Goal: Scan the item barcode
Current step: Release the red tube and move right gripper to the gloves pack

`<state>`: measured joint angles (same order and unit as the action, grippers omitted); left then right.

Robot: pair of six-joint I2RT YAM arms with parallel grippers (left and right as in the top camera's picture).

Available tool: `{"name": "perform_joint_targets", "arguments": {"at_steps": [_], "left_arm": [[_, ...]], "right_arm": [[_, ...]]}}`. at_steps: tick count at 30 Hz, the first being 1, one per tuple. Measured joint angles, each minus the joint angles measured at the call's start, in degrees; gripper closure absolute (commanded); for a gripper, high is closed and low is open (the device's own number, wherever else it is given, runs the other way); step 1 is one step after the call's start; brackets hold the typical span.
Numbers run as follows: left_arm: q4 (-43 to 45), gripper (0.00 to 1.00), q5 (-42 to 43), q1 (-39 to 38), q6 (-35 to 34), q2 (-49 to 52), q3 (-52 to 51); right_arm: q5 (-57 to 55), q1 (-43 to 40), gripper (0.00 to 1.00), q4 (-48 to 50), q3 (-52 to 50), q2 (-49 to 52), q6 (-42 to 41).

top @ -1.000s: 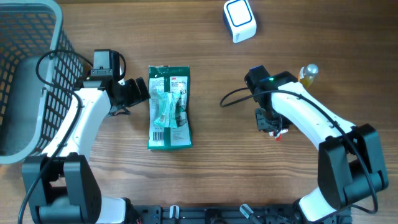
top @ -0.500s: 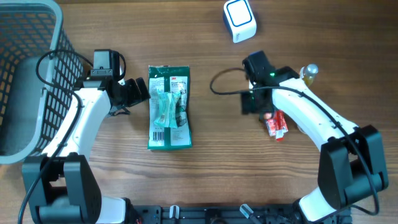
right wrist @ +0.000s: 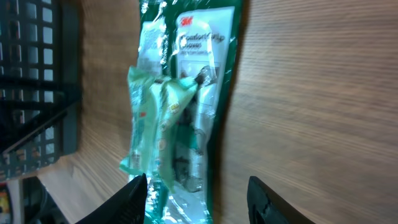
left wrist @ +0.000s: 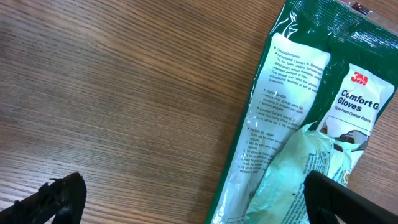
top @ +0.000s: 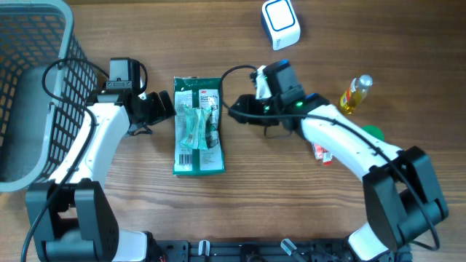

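Note:
Next, my right gripper pulls a pale green packet (top: 195, 128) onto the clear wood (top: 237, 141) beside the gloves package before scanning, because the packet lies on top of the gloves package.
The item is a green 3M gloves package (top: 198, 125) lying flat on the table between the two arms, also seen in the left wrist view (left wrist: 298, 124) and the right wrist view (right wrist: 180, 106). A white scanner (top: 280, 23) stands at the far edge. My left gripper (top: 166, 109) (left wrist: 199, 208) is open at the package's left edge, hovering above the table. My right gripper (top: 234, 111) (right wrist: 199, 199) is open just right of the package, hovering over its edge and holding nothing.
A dark mesh basket (top: 44, 65) fills the far left. To the right lie a small red packet (top: 322, 151), a yellow bottle (top: 354, 92) and a green object (top: 373, 133) partly hidden by the right arm.
The right arm swung left from the red packet to the package's right side. Its jaws opened and the red packet stayed on the table. The left arm has not moved.

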<state>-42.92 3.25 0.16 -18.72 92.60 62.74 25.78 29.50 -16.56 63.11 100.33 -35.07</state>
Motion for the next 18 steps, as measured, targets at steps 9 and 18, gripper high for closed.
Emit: {"name": "perform_joint_targets", "arguments": {"at_steps": [9, 18], "left_arm": [[1.79, 0.64, 7.26, -0.04, -0.46, 0.00, 0.00], [-0.96, 0.88, 12.11, -1.92, 0.02, 0.00, -0.04]], "right_arm": [[-9.81, 9.07, 0.52, 1.68, -0.09, 0.00, -3.32], [-10.86, 8.92, 0.51, 2.51, -0.11, 0.00, -3.32]]}}
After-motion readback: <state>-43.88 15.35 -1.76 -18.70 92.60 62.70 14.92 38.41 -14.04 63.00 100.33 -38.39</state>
